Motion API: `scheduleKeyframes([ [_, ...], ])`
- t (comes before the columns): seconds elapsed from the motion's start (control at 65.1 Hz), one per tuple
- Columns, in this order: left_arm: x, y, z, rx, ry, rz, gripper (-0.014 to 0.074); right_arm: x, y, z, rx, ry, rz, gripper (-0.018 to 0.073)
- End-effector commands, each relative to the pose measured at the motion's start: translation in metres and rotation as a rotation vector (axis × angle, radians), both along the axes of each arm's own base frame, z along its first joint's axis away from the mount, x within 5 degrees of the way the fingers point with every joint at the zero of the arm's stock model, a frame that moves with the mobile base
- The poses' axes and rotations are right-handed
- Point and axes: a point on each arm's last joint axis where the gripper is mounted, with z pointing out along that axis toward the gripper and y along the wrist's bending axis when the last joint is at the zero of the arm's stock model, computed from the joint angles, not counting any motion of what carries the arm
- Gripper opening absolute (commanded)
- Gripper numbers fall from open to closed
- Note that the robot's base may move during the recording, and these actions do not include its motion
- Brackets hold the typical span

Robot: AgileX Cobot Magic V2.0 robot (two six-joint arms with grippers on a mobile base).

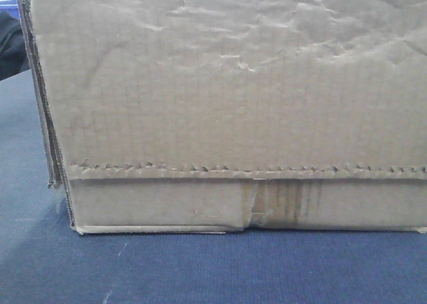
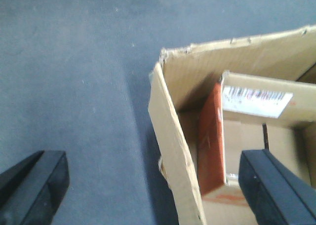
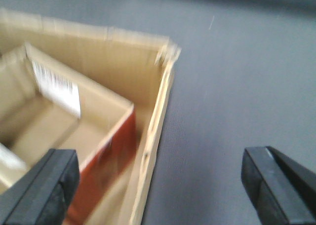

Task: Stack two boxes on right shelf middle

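Observation:
The orange-sided box (image 2: 212, 142) sits down between the cardboard walls (image 2: 174, 136), so I expect it to come along inside when I lift the large cardboard box.
A large brown cardboard box (image 1: 227, 104) fills the front view, its jagged flap over a lower band with a darker seam. It stands open-topped on a blue-grey surface. A smaller box with an orange side (image 2: 212, 136) and a barcode label sits inside it. My left gripper (image 2: 155, 185) is open, one finger outside the big box's left wall (image 2: 173, 136) and one inside. My right gripper (image 3: 160, 183) is open astride the right wall (image 3: 158, 116), with the orange-sided box (image 3: 113, 146) beside its inner finger. The shelf is out of view.
The blue-grey surface (image 1: 200, 271) stretches in front of the box and to both sides of it. A dark object (image 1: 10, 44) and a bit of blue (image 1: 7, 11) show at the far left behind the box.

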Motion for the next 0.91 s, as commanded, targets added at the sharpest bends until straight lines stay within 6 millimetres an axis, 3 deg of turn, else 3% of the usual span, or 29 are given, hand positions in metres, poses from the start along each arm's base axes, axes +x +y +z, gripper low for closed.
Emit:
scheduleKeyframes([
  [0.0, 0.001, -0.001, -0.008, 0.000, 0.027, -0.008, 0.0599, 0.017, 0.006, -0.011, -0.044, 0.117, 0.009, 0.0570],
  [0.215, 0.013, -0.010, -0.057, 0.018, 0.200, -0.025, 0.0599, 0.052, 0.017, -0.051, -0.104, 0.323, 0.009, 0.0570],
  [0.507, 0.044, -0.023, -0.122, 0.080, 0.393, -0.024, 0.0599, 0.080, 0.025, -0.078, -0.122, 0.383, 0.010, 0.0570],
  [0.814, 0.057, -0.028, -0.143, 0.094, 0.452, -0.024, 0.0599, 0.100, 0.031, -0.105, -0.144, 0.457, 0.011, 0.0568],
  [0.891, 0.057, -0.029, -0.144, 0.090, 0.455, -0.025, 0.0595, 0.104, 0.032, -0.111, -0.149, 0.474, 0.011, 0.0516],
])
